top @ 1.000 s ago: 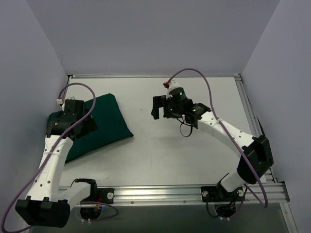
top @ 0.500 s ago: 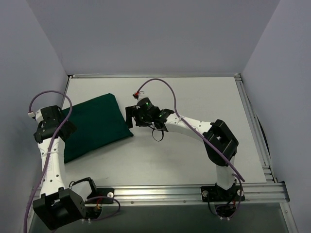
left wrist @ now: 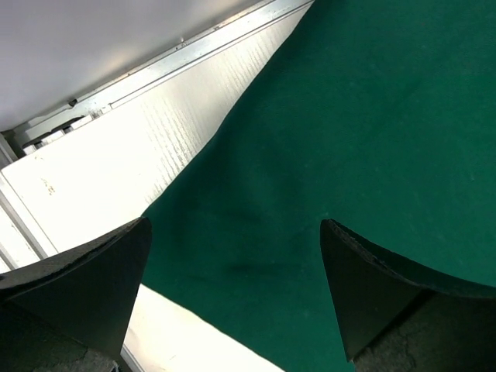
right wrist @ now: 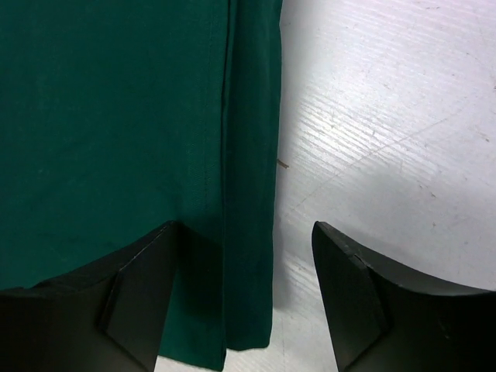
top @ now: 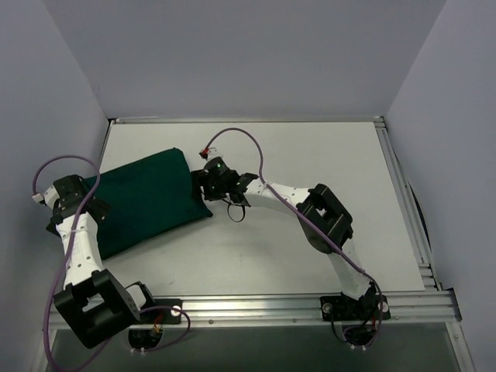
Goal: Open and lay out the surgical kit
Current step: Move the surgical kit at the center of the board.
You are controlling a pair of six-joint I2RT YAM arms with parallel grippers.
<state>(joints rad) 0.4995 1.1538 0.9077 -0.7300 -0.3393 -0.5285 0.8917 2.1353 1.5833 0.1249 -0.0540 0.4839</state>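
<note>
The green bundle (top: 147, 194) is lying crooked next to the aluminium rail, so the robot's left gripper should pinch its rail-side end (top: 105, 229) and help the right gripper move the bundle to the middle of the table before opening.
The surgical kit (top: 147, 203) lies as a closed dark green cloth bundle on the left of the white table; only its cloth shows. My left gripper (top: 77, 204) hangs over the bundle's left end. In the left wrist view it is open (left wrist: 236, 287), fingers wide apart above flat green cloth (left wrist: 349, 139). My right gripper (top: 200, 184) is at the bundle's right edge. In the right wrist view it is open (right wrist: 244, 291) and straddles the folded cloth edge (right wrist: 248, 194), with one finger (right wrist: 139, 294) over cloth and the other (right wrist: 356, 302) over bare table.
The white table (top: 310, 155) stretches to the right of the bundle. An aluminium rail (left wrist: 194, 54) borders the table's far left edge close to the kit. Grey walls close in on the left, back and right. The front frame rail (top: 256, 310) carries both arm bases.
My right arm has reached left across the table to the bundle's right edge and its jaws have narrowed. My left arm has drawn back to the bundle's left end.
</note>
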